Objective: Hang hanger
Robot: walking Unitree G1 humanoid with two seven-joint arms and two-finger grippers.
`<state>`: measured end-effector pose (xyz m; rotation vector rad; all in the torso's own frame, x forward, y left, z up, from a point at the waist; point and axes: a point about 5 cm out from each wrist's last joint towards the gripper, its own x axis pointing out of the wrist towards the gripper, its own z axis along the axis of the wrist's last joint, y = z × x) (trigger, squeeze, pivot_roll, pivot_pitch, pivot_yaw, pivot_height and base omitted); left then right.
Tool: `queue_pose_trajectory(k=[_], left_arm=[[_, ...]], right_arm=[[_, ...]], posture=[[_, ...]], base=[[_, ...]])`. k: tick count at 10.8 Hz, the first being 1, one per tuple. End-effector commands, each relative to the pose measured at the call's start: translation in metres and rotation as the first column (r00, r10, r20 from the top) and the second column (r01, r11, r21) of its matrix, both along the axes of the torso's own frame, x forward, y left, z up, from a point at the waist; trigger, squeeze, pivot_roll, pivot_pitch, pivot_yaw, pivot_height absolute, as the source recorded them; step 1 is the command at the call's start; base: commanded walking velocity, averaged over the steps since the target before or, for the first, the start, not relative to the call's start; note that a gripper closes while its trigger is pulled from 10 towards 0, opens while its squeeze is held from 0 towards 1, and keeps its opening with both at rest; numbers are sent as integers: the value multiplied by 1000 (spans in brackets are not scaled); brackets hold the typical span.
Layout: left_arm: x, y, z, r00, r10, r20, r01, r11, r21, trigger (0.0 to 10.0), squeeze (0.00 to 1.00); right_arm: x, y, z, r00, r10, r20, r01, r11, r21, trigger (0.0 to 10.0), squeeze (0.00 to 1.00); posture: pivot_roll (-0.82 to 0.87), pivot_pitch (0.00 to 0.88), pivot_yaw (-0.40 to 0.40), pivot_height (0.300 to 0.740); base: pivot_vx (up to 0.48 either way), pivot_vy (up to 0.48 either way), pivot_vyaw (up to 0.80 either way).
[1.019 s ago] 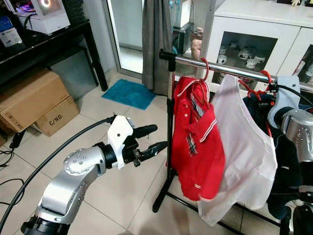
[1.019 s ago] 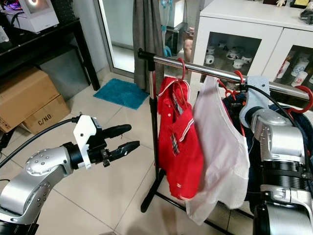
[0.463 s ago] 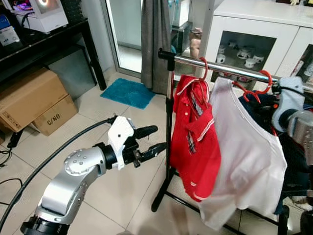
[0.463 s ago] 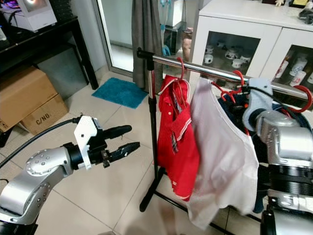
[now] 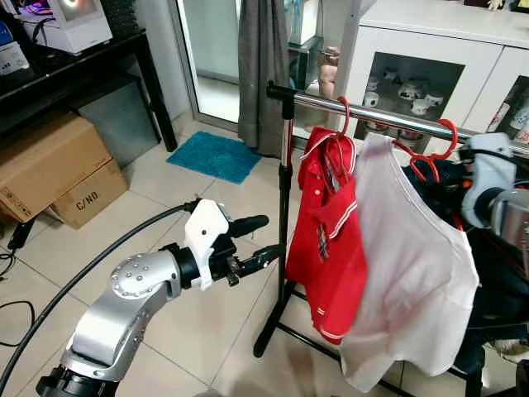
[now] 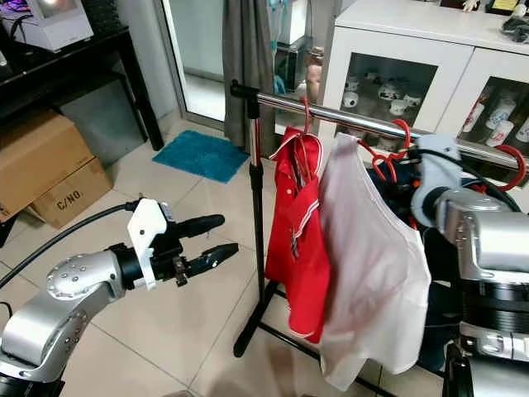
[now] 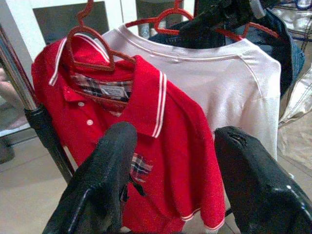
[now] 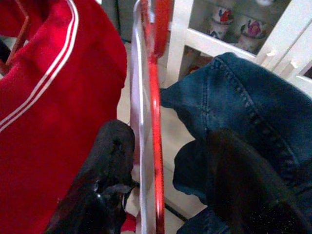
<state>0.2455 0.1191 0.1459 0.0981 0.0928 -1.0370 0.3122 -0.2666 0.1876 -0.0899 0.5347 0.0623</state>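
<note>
I expect the white shirt [image 5: 413,260] to swing along when I lift the hanger off the rail, because the shirt hangs over the red hanger's arm [image 8: 156,122].
A chrome clothes rail [image 5: 314,101] carries a red polo shirt [image 5: 331,240] on a red hanger [image 7: 92,48]. Beside it a white shirt [image 5: 405,273] hangs on another red hanger [image 5: 430,157], whose hook is over the rail. My right gripper [image 8: 168,134] is up at that hanger, open. The hanger's red arm [image 8: 155,146] runs between the fingers, close to one finger [image 8: 109,165]. A blue denim garment [image 8: 243,107] hangs just behind. My left gripper [image 5: 269,235] is open and holds nothing. It is at mid height left of the rack post, pointing at the red shirt.
The rack's black post and floor bar [image 5: 277,306] stand in front of me. A white glass-door cabinet [image 5: 430,50] is behind the rail, a grey curtain [image 5: 264,66] at its left. Cardboard boxes [image 5: 50,165], a black table [image 5: 74,74] and a blue mat [image 5: 216,155] lie to the left.
The white shirt has swung out to the right and spread wider. My right wrist has shifted slightly. The left arm holds the same pose.
</note>
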Motion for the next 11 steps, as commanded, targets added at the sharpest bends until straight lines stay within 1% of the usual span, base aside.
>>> queue_pose_trajectory(k=[1, 2, 3, 11], left_arm=[[-2, 0, 4, 1000, -9, 25, 9, 1000, 10, 10000, 0], [-2, -1, 4, 1000, -8, 24, 7, 1000, 9, 10000, 0], [-2, -1, 4, 1000, -7, 24, 7, 1000, 8, 10000, 0], [-1, 1, 6, 999, -1, 36, 1, 1000, 8, 10000, 0]], right_arm=[[4, 2, 5, 1000, 10, 9, -10, 1000, 7, 6980, 0], [6, 3, 5, 1000, 11, 8, -11, 1000, 18, 235, 0], [7, 3, 5, 1000, 13, 11, -13, 1000, 22, 0, 0], [10, 5, 4, 999, 27, 25, -28, 999, 37, 0, 0]], posture=[[-82, 0, 23, 740], [-82, 0, 20, 740], [-82, 0, 19, 740], [-76, 0, 13, 740]], base=[[0, 0, 0], [0, 0, 0], [0, 0, 0], [0, 0, 0]])
